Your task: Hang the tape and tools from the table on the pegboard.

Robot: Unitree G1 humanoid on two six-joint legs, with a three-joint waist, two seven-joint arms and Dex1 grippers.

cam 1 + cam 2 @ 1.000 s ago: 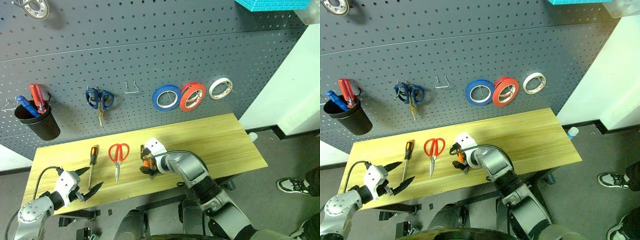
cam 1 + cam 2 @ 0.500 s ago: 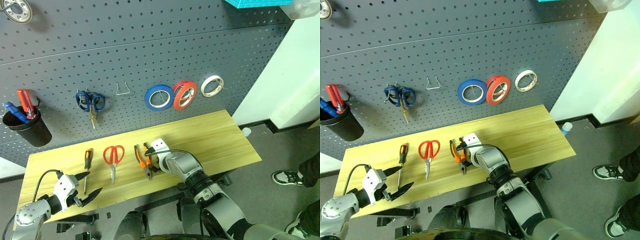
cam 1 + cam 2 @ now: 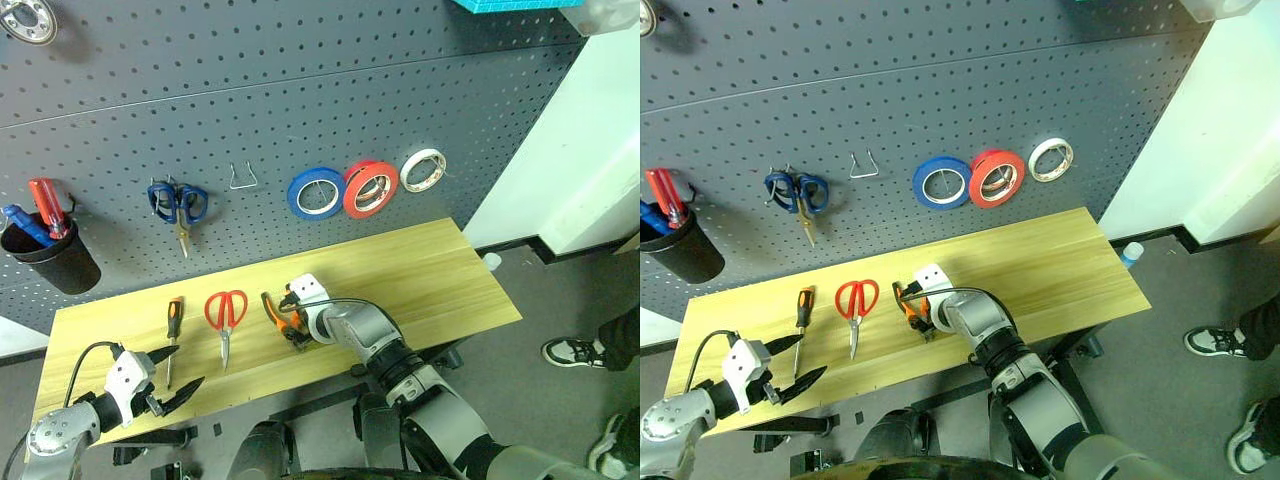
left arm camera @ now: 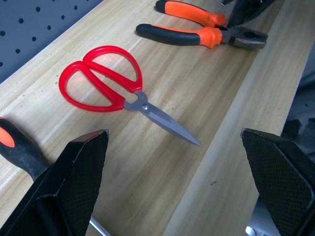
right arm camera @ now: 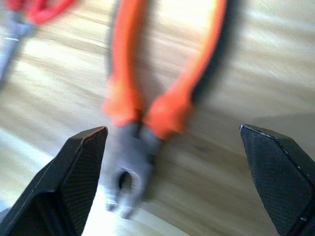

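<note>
I should turn the pliers and centre them in the gripper's opening (image 5: pixel 173 179) before closing, because the pliers slant with their jaws (image 5: pixel 126 189) close to a finger of my right gripper.
The orange-and-black pliers (image 5: pixel 142 98) lie flat on the light wood table (image 3: pixel 430 270), jaws toward its front edge. My right gripper (image 3: pixel 291 318) hovers just above them, open, its fingers (image 5: pixel 74 182) straddling the pliers without touching. Left of the pliers lie the red-handled scissors (image 3: pixel 227 313) and the slim screwdriver (image 3: pixel 173 325). My left gripper (image 3: pixel 168 384) is open near the front left edge, pointing at the scissors (image 4: pixel 106 86), holding nothing. The red tape (image 3: pixel 370 190) hangs on the dark pegboard (image 3: pixel 300 100).
On the pegboard hang a blue tape roll (image 3: pixel 315 193), a whitish roll (image 3: pixel 423 170), blue-handled scissors (image 3: pixel 177 203), a bare wire hook (image 3: pixel 242 178) and a black cup (image 3: pixel 55 262) with a red-handled screwdriver. The table's right half is bare wood.
The view has shifted a little. In the last half second my right gripper has moved left, over the pliers. The left gripper and the other tools on the table have stayed put, but the pliers have shifted a little.
</note>
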